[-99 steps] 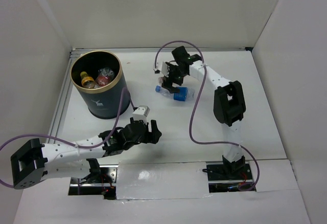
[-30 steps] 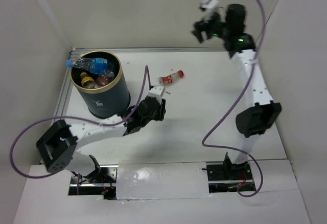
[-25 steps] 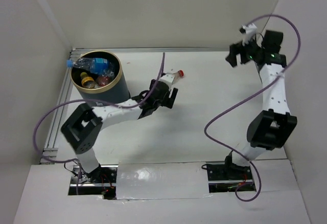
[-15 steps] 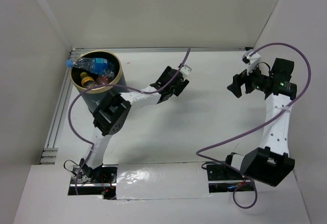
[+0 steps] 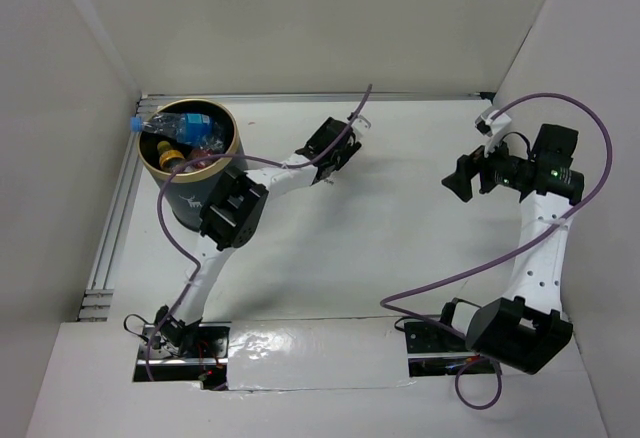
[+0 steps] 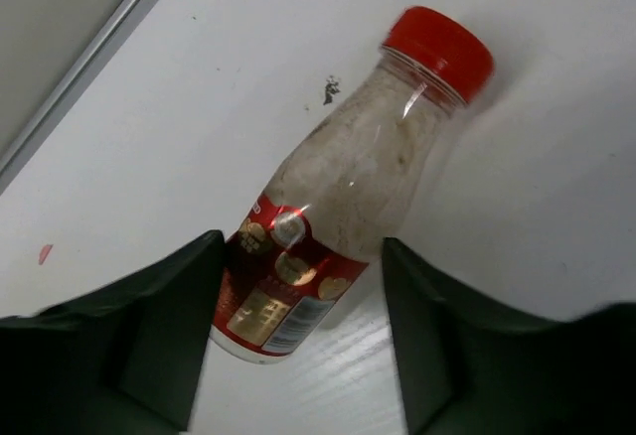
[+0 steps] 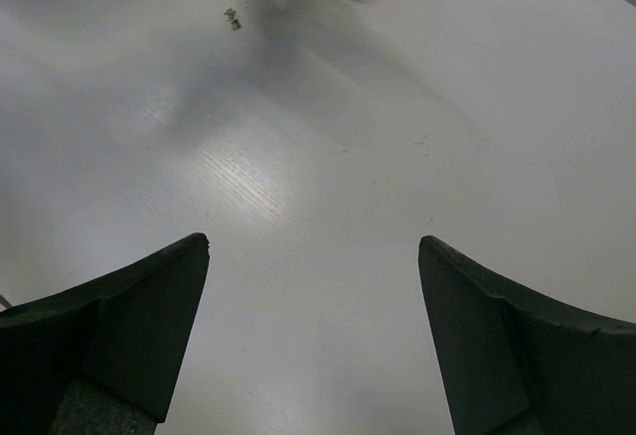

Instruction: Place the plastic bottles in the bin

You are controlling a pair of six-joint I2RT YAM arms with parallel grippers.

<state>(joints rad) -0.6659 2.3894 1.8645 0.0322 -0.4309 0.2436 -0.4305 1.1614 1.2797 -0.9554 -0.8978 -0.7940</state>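
Observation:
My left gripper needs to bring its open fingers in line with the bottle (image 6: pixel 343 172), because the bottle slants across them. It should then grip the bottle squarely by its red label (image 6: pixel 285 278) before lifting.
A clear plastic bottle (image 6: pixel 338 207) with a red cap and red label lies on the white table. My left gripper (image 6: pixel 303 246) is open, its fingers (image 6: pixel 169 326) on either side of the labelled end. In the top view the left gripper (image 5: pixel 335 148) hides this bottle. The navy bin (image 5: pixel 190 198) with a gold rim stands at the far left and holds several bottles; a blue-capped one (image 5: pixel 150 123) leans over its rim. My right gripper (image 5: pixel 465 176) is open and empty, above bare table at the right (image 7: pixel 313 246).
A metal rail (image 5: pixel 115 218) runs along the table's left edge, and a track (image 6: pixel 89 63) along the back wall. White walls close in on the left, back and right. Purple cables loop above both arms.
The right arm carried a blue bottle to the bin, left it there and swung out to the right. The left arm reached forward to the red-capped bottle and now straddles it.

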